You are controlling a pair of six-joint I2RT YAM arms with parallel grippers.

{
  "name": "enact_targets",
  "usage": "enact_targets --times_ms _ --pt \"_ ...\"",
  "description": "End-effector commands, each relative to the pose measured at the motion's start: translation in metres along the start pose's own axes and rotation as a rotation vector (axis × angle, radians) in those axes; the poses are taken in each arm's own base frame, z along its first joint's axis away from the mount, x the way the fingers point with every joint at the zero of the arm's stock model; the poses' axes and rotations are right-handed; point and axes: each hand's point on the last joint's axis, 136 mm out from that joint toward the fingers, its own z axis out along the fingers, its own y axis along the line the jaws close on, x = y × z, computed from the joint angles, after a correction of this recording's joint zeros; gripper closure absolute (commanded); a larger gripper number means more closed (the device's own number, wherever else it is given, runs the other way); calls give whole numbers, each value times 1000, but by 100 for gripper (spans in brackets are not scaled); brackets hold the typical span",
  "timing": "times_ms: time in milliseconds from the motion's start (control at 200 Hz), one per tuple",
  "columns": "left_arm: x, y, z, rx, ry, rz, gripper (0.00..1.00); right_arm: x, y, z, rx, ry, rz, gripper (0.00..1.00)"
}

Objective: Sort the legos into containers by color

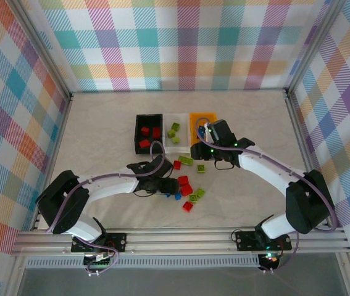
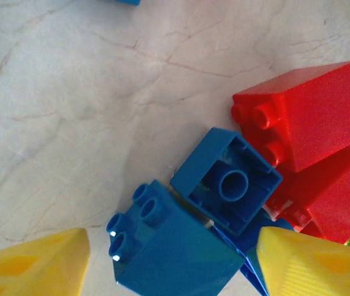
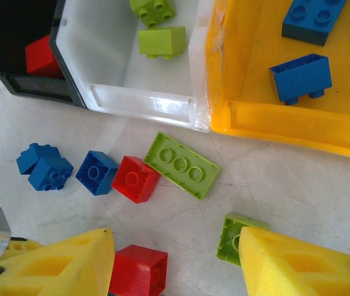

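Next, my left gripper pulls the tall blue brick clear (image 2: 175,250) first, because it is leaning at a slant against the upside-down blue brick (image 2: 227,182). Then my left gripper should take the tall blue brick squarely.
The black bin (image 1: 149,117) holds red legos, the white bin (image 1: 176,117) lime ones, the orange-yellow bin (image 1: 203,116) blue ones. Loose legos lie in front of them. My left gripper (image 2: 171,268) is open, low over a blue brick (image 2: 175,246) lying between its yellow fingers (image 2: 33,262). A second blue brick (image 2: 227,182) lies upside down beside it, with red bricks (image 2: 304,117) to the right. My right gripper (image 3: 175,271) is open above the table in front of the bins, with a red brick (image 3: 139,271) and a lime brick (image 3: 233,237) by its fingers.
In the right wrist view a flat lime plate (image 3: 182,165), a red brick (image 3: 135,179) and blue bricks (image 3: 97,172) lie before the white bin (image 3: 100,55) and orange-yellow bin (image 3: 286,120). Both arms meet mid-table; the left gripper (image 1: 170,187) is close to the right gripper (image 1: 200,151).
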Motion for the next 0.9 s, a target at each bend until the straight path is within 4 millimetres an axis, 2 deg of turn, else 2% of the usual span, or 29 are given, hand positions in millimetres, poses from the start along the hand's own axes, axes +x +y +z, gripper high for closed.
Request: enact_targets --times_ms 0,145,255,315,420,530,740,895 --pt "9 10 5 -48 22 15 36 -7 4 -7 -15 -48 1 44" --pt "17 24 -1 -95 30 17 49 -6 5 -5 -23 -44 6 44" --pt "25 38 -9 -138 37 23 49 -8 6 -5 -26 -48 6 44" --pt "28 44 -14 -151 37 24 45 -8 6 -5 -27 -48 6 44" --pt "31 44 -16 -141 38 24 26 -9 6 -7 -27 -55 5 43" --pt "29 40 -11 -128 39 22 24 -10 6 -6 -24 -56 5 43" --pt "20 35 0 -140 43 49 44 -9 5 -8 -19 -52 6 43" --pt "14 31 -5 -141 27 61 54 -9 5 -11 -16 -56 7 43"
